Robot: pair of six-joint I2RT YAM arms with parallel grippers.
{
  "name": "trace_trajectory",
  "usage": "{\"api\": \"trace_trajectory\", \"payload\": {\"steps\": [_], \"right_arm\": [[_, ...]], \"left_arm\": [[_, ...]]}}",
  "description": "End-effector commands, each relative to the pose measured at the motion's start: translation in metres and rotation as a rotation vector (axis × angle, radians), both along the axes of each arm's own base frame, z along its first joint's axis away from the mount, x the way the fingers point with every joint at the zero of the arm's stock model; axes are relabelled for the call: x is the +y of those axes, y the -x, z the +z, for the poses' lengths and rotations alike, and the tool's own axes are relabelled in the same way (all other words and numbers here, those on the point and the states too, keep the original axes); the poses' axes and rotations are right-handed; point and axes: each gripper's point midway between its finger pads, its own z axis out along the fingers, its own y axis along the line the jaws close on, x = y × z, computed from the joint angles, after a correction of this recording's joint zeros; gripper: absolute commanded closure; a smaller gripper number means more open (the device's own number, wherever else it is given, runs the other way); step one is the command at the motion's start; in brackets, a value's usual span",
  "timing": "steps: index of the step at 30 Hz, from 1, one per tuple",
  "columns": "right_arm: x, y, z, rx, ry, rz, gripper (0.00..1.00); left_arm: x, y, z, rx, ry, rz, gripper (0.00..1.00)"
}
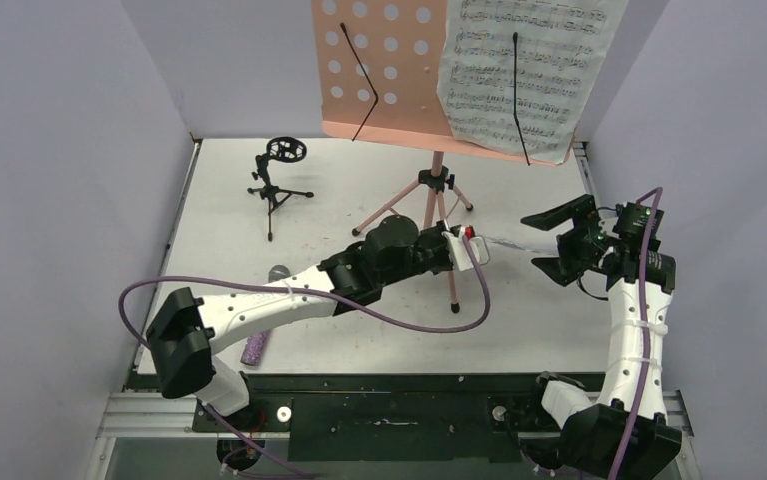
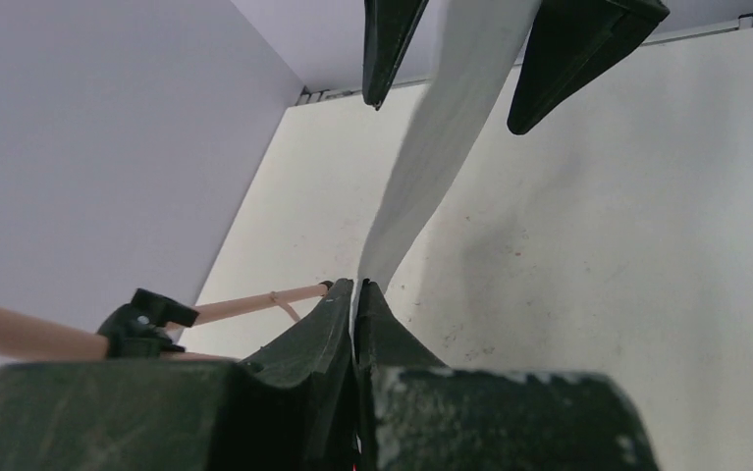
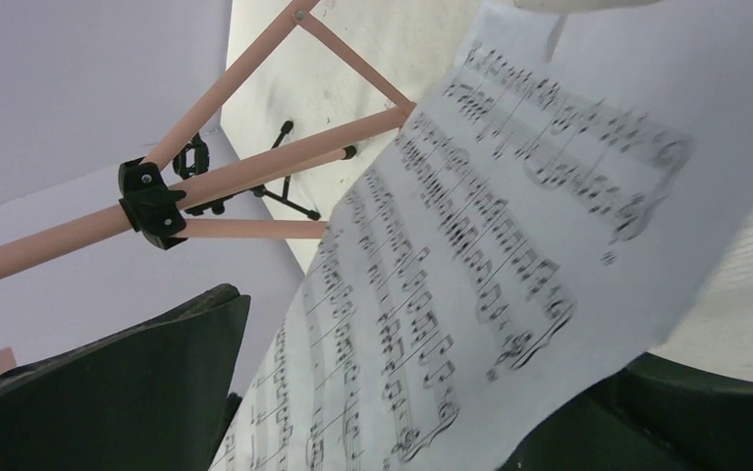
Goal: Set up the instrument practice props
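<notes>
The second page hangs edge-on from my left gripper, so my right gripper should take the page's loose edge and turn the page face-on before handing it back.
The pink music stand stands at the back on its tripod, with one white sheet-music page on the right half of its desk. A second page hangs edge-on between the two arms. My left gripper is shut on one edge of it. The printed face of this page passes between the spread fingers of my right gripper, which is open and apart from the paper. The purple microphone lies partly under the left arm. The black mic stand stands at the back left with its ring unfilled.
Pale walls close in the white table on three sides. The music stand's pink legs spread beside the left wrist. A purple cable loops off the left arm over the table.
</notes>
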Motion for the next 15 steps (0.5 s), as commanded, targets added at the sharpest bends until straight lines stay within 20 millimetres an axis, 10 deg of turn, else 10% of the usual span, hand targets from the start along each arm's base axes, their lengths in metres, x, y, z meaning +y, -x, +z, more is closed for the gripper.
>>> {"api": "trace_trajectory", "payload": {"steps": [1,15], "right_arm": [[0.005,-0.007,0.016,-0.063,-0.043,0.033,0.05],[0.016,-0.011,0.033,-0.133,-0.142,0.052,0.28]], "left_arm": [[0.016,0.013,0.042,-0.16,0.039,-0.012,1.0],[0.007,0.027,0.032,-0.337,-0.122,0.031,1.0]]}}
